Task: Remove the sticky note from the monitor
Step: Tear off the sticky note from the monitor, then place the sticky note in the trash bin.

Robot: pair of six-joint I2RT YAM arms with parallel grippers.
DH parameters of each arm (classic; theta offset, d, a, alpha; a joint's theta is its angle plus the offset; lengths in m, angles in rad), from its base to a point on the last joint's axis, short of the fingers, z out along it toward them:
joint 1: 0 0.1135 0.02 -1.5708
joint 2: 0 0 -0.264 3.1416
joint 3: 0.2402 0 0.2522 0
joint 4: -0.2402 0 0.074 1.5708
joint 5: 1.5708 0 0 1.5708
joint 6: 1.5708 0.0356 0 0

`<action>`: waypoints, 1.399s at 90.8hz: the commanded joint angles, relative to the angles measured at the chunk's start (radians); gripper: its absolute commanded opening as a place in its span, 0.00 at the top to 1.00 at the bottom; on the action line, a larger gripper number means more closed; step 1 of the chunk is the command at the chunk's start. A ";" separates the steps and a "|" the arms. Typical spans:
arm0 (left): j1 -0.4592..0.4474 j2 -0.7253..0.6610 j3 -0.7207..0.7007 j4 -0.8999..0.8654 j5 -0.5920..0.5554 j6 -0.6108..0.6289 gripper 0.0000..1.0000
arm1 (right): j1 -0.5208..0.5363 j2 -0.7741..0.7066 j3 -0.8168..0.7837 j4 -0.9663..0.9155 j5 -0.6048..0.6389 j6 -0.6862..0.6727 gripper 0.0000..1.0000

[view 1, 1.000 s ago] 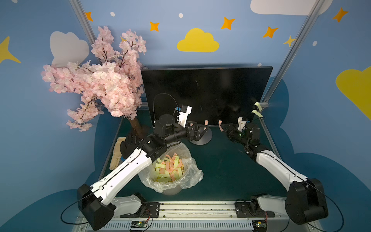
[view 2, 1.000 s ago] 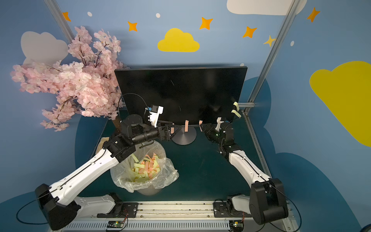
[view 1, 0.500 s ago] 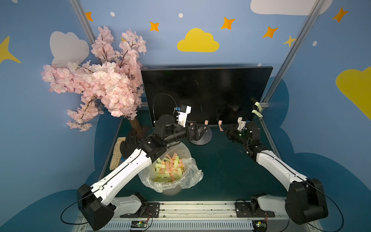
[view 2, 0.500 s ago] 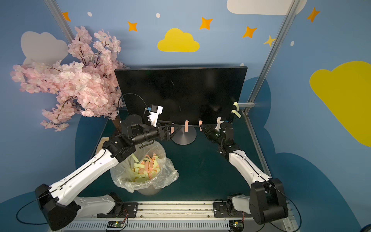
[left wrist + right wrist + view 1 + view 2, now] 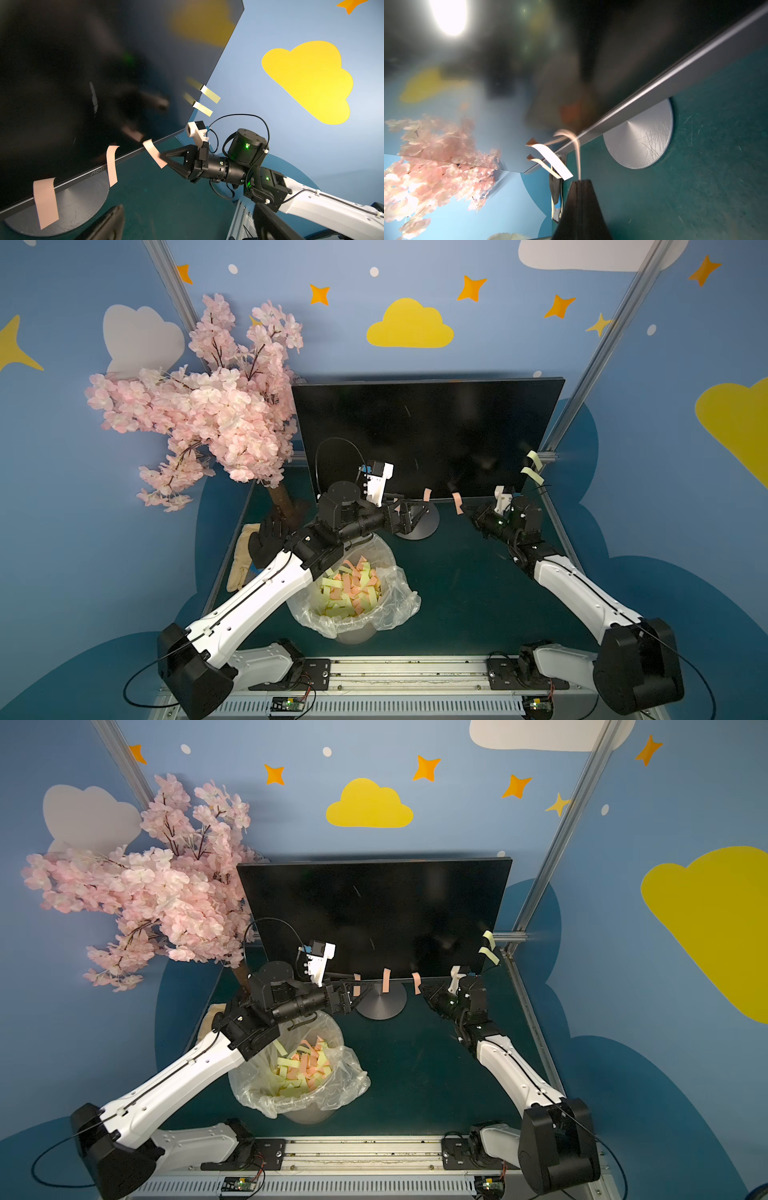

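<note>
The robot's right gripper is holding the pink sticky note's lower end (image 5: 459,510) in its closed fingers, so it should carry on pulling until the note's top peels off, then let go of the note over the bin (image 5: 349,592).
The black monitor (image 5: 424,435) (image 5: 374,915) stands at the back of the green table. Pink sticky notes hang from its bottom bezel. In both top views my right gripper (image 5: 473,514) (image 5: 428,996) is shut on the lower end of the rightmost pink sticky note (image 5: 458,503) (image 5: 417,982). The right wrist view shows the note (image 5: 577,153) curving from the bezel into the closed tips (image 5: 580,181). The note's top end is still on the bezel in the left wrist view (image 5: 154,153). My left gripper (image 5: 411,512) (image 5: 187,228) hangs open and empty, close to the leftmost pink note (image 5: 356,986).
Another pink note (image 5: 427,494) hangs mid-bezel; two yellow notes (image 5: 533,459) (image 5: 532,475) stick off the monitor's right edge. The round grey base (image 5: 419,526) sits under the screen. A bag-lined bin (image 5: 399,605) holds several notes. A pink blossom tree (image 5: 208,414) and gloves (image 5: 245,560) stand left.
My right gripper's jaws have closed on the rightmost pink note. The left arm has stayed almost still, open.
</note>
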 commanded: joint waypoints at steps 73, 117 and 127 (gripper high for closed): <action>-0.004 -0.266 0.079 -0.549 -0.137 0.037 0.00 | 0.307 -0.060 0.382 -0.528 0.000 -0.355 1.00; -0.004 -0.515 0.035 -0.652 -0.455 -0.132 0.00 | 0.713 0.201 0.781 -0.798 0.151 -0.724 1.00; -0.005 -0.574 0.013 -0.670 -0.536 -0.190 0.00 | 0.769 0.252 0.842 -0.845 0.182 -0.776 1.00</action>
